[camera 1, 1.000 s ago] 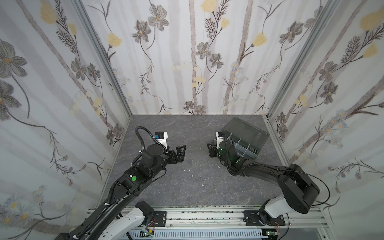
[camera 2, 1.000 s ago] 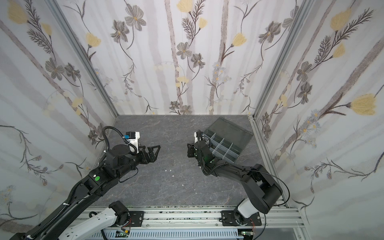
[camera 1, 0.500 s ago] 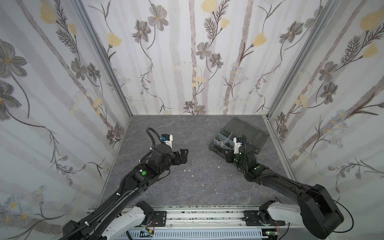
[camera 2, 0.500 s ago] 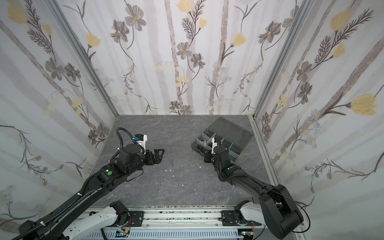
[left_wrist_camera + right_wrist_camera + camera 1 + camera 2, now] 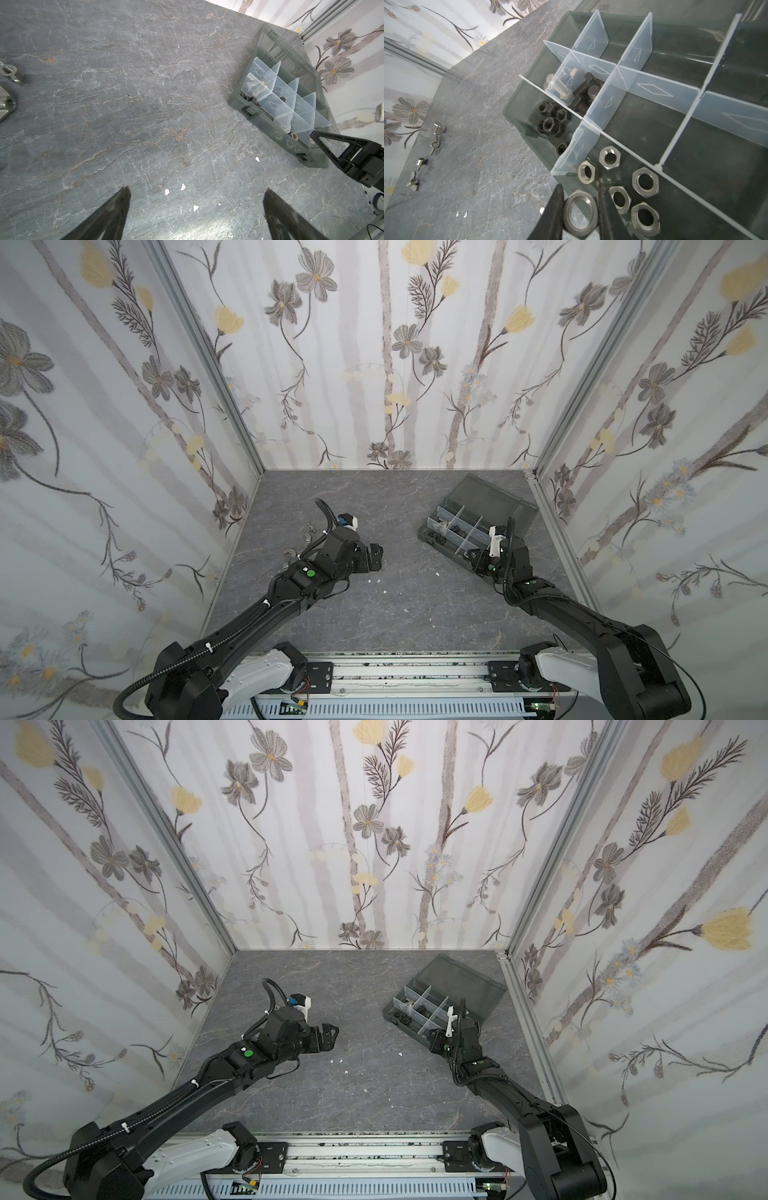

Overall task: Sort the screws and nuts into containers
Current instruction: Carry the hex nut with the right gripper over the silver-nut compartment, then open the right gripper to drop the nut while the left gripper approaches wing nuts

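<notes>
I can see the silver wing nuts [image 5: 311, 529] far across from my right gripper at the box's front edge [image 5: 449, 555], so my left gripper should fetch one to the box.
My right gripper [image 5: 580, 192] is shut on a large silver nut [image 5: 580, 214], held at the near wall of the dark grey organizer box [image 5: 428, 536]. Just beyond it, one compartment holds several silver nuts [image 5: 645, 183]. Another holds black nuts [image 5: 550, 122]. A third holds black screws, and the one next to it holds silver screws [image 5: 582, 91]. In both top views the right gripper [image 5: 433, 1039] sits at the box's front edge. My left gripper [image 5: 197, 189] is open over bare table, with nothing between its fingers. In a top view the left gripper [image 5: 376, 558] is near mid-table.
The box's smoky lid [image 5: 492, 498] lies open toward the back right corner. Several small silver hardware pieces [image 5: 438, 129] lie on the table at the left, beside my left arm [image 5: 307, 527]. White specks [image 5: 378, 580] dot the grey table. Flowered walls close in three sides.
My right gripper has swung right along the box's front, from its left end to the silver-nut compartment, with the nut in it. My left gripper has edged toward mid-table, still open.
</notes>
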